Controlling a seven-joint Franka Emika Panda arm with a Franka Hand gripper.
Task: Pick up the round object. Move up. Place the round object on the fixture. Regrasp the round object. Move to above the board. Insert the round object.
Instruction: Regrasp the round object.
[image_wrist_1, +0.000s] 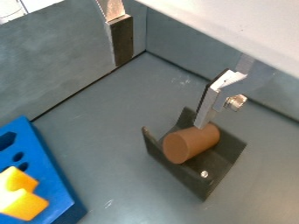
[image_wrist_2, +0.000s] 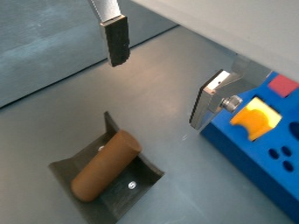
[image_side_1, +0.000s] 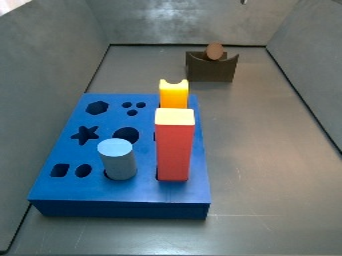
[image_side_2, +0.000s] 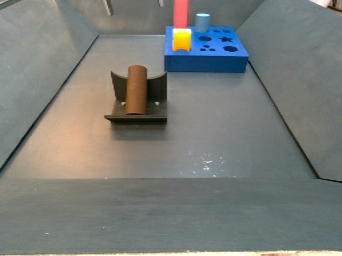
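The round object (image_side_1: 214, 51) will come out of the dark fixture's notch (image_side_1: 211, 60) and leave the fixture behind when I lift, because that notch is open on top.
The round object (image_wrist_1: 191, 143), a reddish-brown peg, lies in the notch of the dark fixture (image_wrist_1: 225, 160). Both also show in the other wrist view, the peg (image_wrist_2: 105, 164) on the fixture (image_wrist_2: 131, 187), and in both side views, the peg (image_side_1: 214, 51) (image_side_2: 134, 86) on the fixture (image_side_1: 211, 68) (image_side_2: 134, 112). My gripper (image_wrist_1: 170, 70) (image_wrist_2: 163, 74) is open and empty, above the floor beside the fixture, apart from the peg. The blue board (image_side_1: 80, 150) (image_side_2: 221, 55) (image_wrist_1: 35, 166) (image_wrist_2: 263, 153) lies at the other end of the floor.
On the board stand a red block (image_side_1: 175, 145) (image_side_2: 181, 12), a yellow piece (image_side_1: 174, 93) (image_side_2: 181, 38) (image_wrist_1: 17, 192) (image_wrist_2: 257, 116) and a light-blue cylinder (image_side_1: 116, 160) (image_side_2: 202, 20). Grey sloping walls (image_side_1: 80, 70) enclose the floor.
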